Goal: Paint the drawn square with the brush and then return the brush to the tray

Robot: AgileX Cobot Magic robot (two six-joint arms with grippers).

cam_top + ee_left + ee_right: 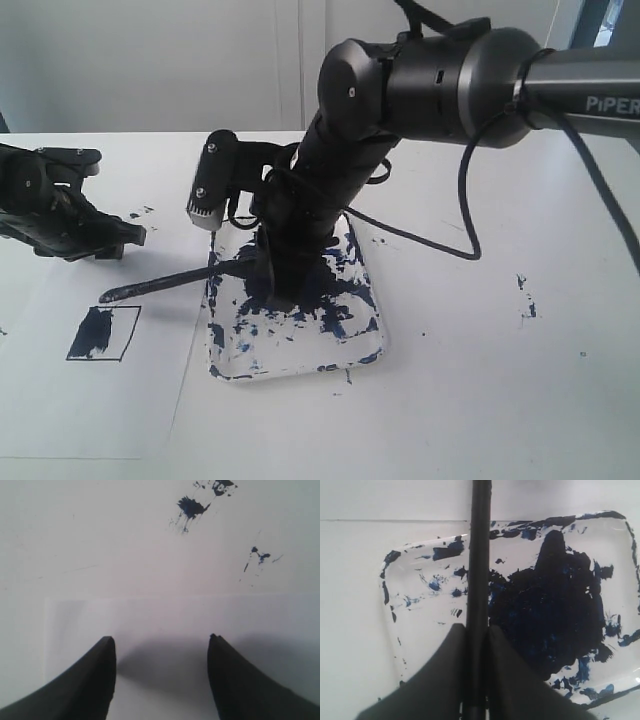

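Observation:
The tip of the brush is beyond the drawn square's far edge [112,307], so next my right gripper sweeps the tip back over the white strip [119,334] toward the square's near edge.
My right gripper [272,282] hangs low over the tray [365,335], shut on the brush [170,281]. The black brush lies nearly level and its tip juts out past the tray's left rim, above the paper. In the right wrist view the brush [479,555] runs straight out from between my two fingers, across the paint-smeared tray [410,625]. The drawn square [104,333] sits on the paper at the left front, its left half filled with dark navy paint. My left gripper [118,240] rests at the far left, open and empty [161,640].
A white paper sheet [90,400] covers the table's left front. Dark paint specks [526,297] mark the table right of the tray, and more splatter [192,506] lies ahead of the left gripper. A black cable [465,215] loops down from the right arm.

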